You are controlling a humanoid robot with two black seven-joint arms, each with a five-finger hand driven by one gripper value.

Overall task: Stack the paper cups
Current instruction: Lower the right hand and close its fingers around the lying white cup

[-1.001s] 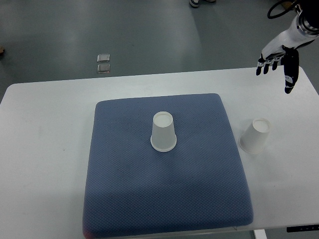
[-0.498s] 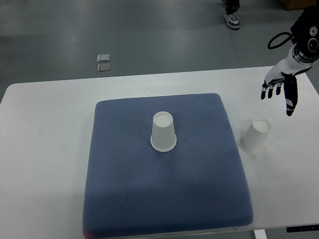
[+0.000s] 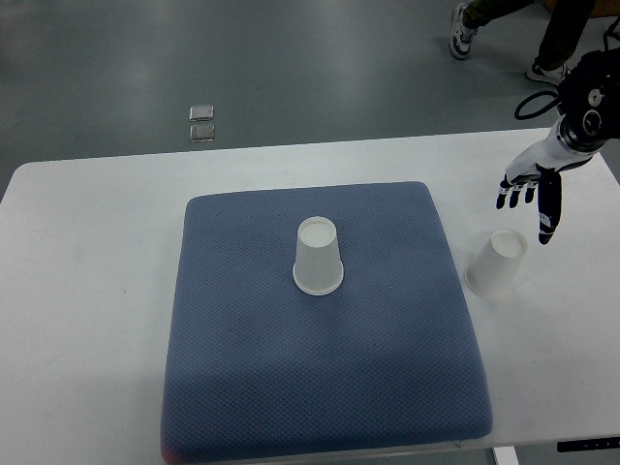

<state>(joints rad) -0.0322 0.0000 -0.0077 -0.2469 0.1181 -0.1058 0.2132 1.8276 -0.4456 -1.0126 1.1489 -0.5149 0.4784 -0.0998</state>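
Observation:
I expect the second paper cup (image 3: pixel 497 263) to sink over the mat's cup (image 3: pixel 318 256) almost to that cup's rim when I lower it, because both cups get narrower toward the top.
One white paper cup (image 3: pixel 318 257) stands upside down in the middle of the blue mat (image 3: pixel 252 358). A second white paper cup (image 3: pixel 497 263) stands upside down on the white table, just right of the mat. My right hand (image 3: pixel 528 199) hovers above and slightly right of this second cup, fingers spread and pointing down, holding nothing. It does not touch the cup. The left arm does not show.
The white table (image 3: pixel 87 291) carries the mat. Two small square fittings (image 3: pixel 201 123) lie on the grey floor beyond the far edge. A person's legs and shoes (image 3: pixel 504 24) show at the top right, behind the table.
My right hand has come down and toward the near side, from above the table's far right corner to just above the right cup. A person has walked into view at the top right.

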